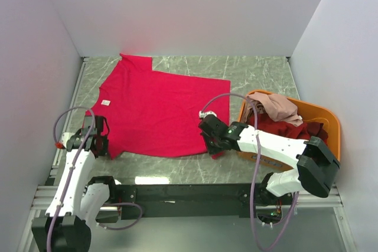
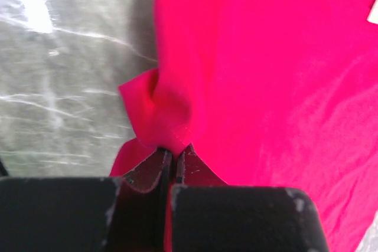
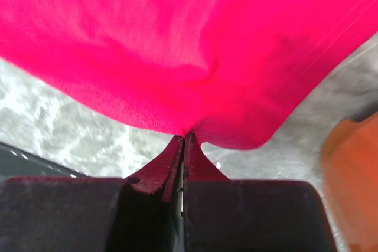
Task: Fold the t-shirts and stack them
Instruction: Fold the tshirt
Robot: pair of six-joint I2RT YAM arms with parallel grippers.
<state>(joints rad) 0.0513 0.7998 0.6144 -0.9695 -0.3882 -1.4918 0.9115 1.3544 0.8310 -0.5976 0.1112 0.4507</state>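
Note:
My right gripper keeps folding the t-shirt's near edge [image 1: 168,155] over until it meets the t-shirt's middle [image 1: 171,110], since both grippers pinch that edge and the middle lies flat.
A bright crimson-pink t-shirt [image 1: 159,110] lies spread on the marble table, its white neck label [image 1: 105,102] at the left. My left gripper [image 1: 99,140] is shut on the shirt's near left corner, pinching a bunched fold [image 2: 162,116] at its fingertips. My right gripper [image 1: 211,140] is shut on the shirt's near right edge [image 3: 195,87], the cloth lifted off the table. A pale dusty pink shirt [image 1: 277,105] and a dark red shirt [image 1: 289,129] sit in the orange basket [image 1: 328,116].
The orange basket stands at the right, close to my right arm, and its rim shows in the right wrist view [image 3: 351,181]. White walls enclose the table on three sides. A black rail [image 1: 183,192] runs along the near edge.

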